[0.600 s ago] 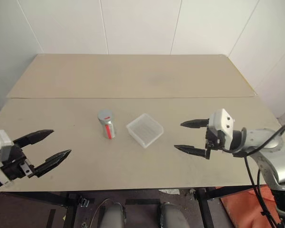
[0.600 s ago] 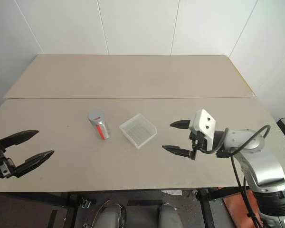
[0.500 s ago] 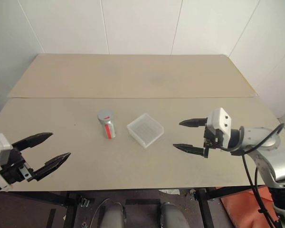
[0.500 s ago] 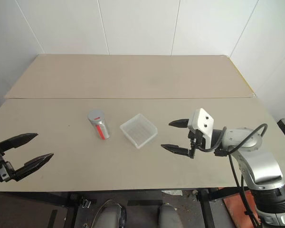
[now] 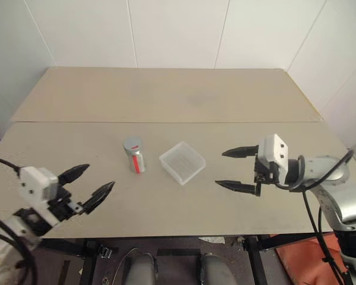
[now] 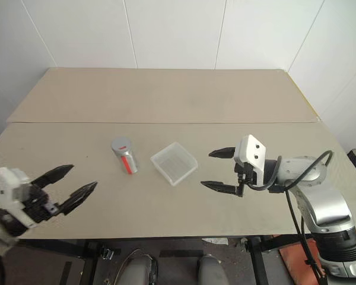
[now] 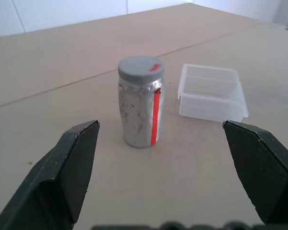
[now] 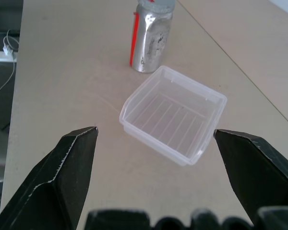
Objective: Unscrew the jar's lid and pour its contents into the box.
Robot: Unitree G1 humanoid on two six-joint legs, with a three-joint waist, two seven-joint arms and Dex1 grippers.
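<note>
My gripper will get the grey lid off whole when it unscrews the lid, because the red stripe is split below the lid and will stay behind.
The jar stands upright on the table, silvery-grey with a red vertical stripe, and its grey lid is on top. Just to its right sits the clear plastic box, with nothing visible inside it. My left gripper hovers open to the left of the jar and nearer the front edge, fingers pointing toward it. My right gripper is open to the right of the box, pointing at it. The contents cannot be made out through the jar wall.
The tan table has a seam running across it behind the jar and box. White walls close in at the back and on both sides. The table's front edge lies near my left gripper.
My left gripper has moved right and forward toward the jar. The right gripper has hardly moved. Jar and box stand where they were.
</note>
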